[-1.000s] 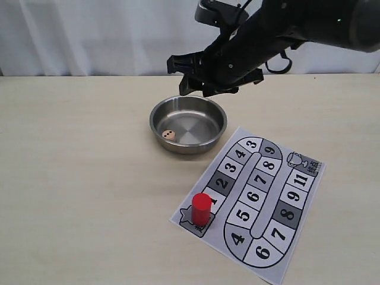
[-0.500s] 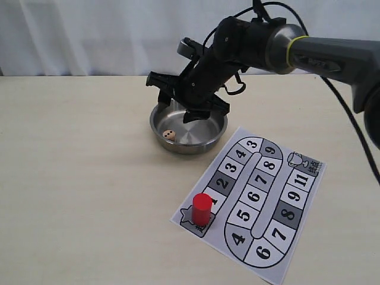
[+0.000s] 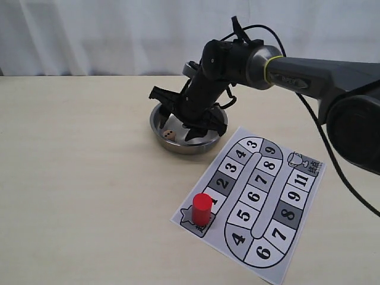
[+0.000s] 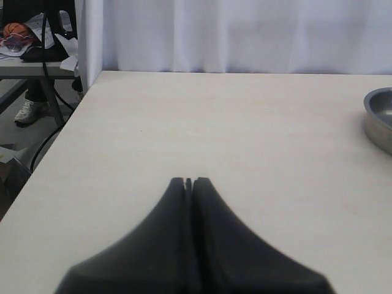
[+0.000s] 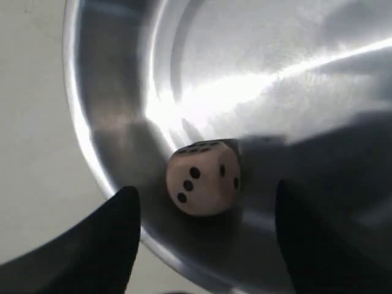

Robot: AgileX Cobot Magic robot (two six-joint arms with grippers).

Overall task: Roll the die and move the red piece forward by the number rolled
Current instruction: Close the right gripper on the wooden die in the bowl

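I expect the tan die (image 3: 170, 135) to tumble onto the table close beside the steel bowl and show a different side when I roll it, because it has rounded corners (image 5: 178, 204).
The tan die (image 3: 169, 135) (image 5: 204, 177) lies inside the steel bowl (image 3: 159, 126) near its left wall; a three-pip face shows in the right wrist view. My right gripper (image 3: 180, 126) (image 5: 205, 202) is open and lowered into the bowl, its dark fingers (image 5: 107, 239) either side of the die and apart from it. The red piece (image 3: 201, 208) stands upright on the star square at the near left corner of the printed board (image 3: 297, 205). My left gripper (image 4: 188, 181) is shut on nothing above bare table; it does not show in the exterior view.
The light wooden table (image 3: 77, 178) spreads to the left of the bowl and board. A white curtain (image 3: 107, 35) hangs behind. The left wrist view shows the table's edge, a desk and cables beyond it (image 4: 37, 55), and the bowl's rim (image 4: 378, 119).
The right arm has come down from above the bowl's far rim into the bowl, ending with its open fingers round the die. Die and red piece stayed put.
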